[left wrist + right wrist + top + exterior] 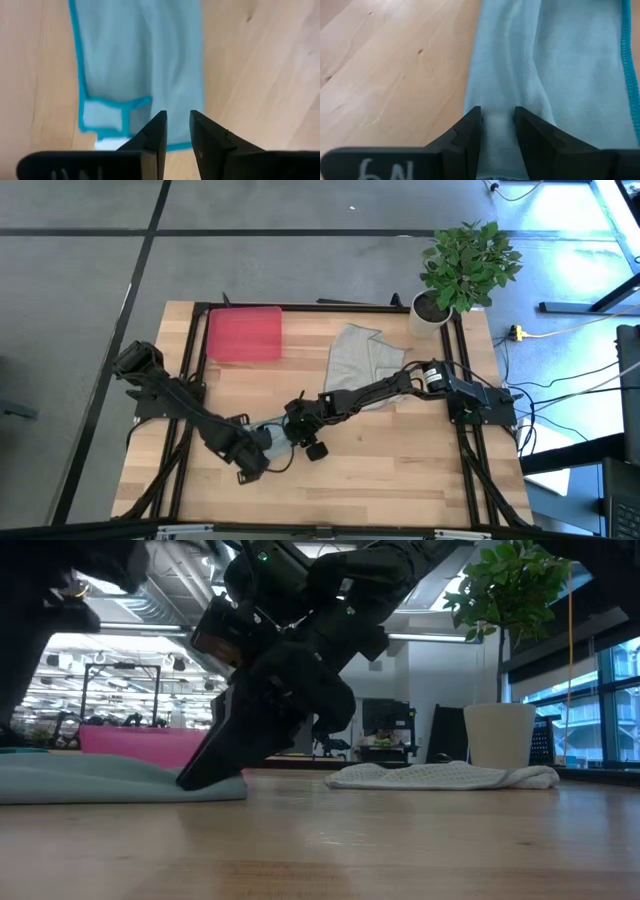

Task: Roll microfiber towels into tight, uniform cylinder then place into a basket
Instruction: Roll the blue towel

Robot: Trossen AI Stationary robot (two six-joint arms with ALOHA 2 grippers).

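Note:
The fingers of my right gripper are both on top of the pale blue towel's top layer (498,127), inside the towel's folded edge, so next I move back and pinch that folded edge (469,102) close to its end.
The pale blue towel (272,438) lies on the wood as a long folded strip (140,60) between my two grippers, flat on the table in the low view (100,780). My left gripper (177,117) hangs above one end of the strip, pointing down. Its fingers stand a little apart with nothing between them. My right gripper (497,112) reaches in from the table's right and is part open over the strip (560,75). The grey towel (360,360) lies crumpled at the back. The red basket (243,335) stands at the far left. My right gripper has a raised lengthwise ridge of the blue towel (497,132) between its two fingers. They come slanting down from the table's right, and their tips (205,772) reach the cloth on the table. The towel stays lying on the wood. How many layers are pinched, if any, I cannot tell.
A white pot with a green plant (455,275) stands at the far right corner. The grey towel (440,775) and the red basket (140,745) lie beyond the grippers. Bare wood shows along the table's near edge (400,480).

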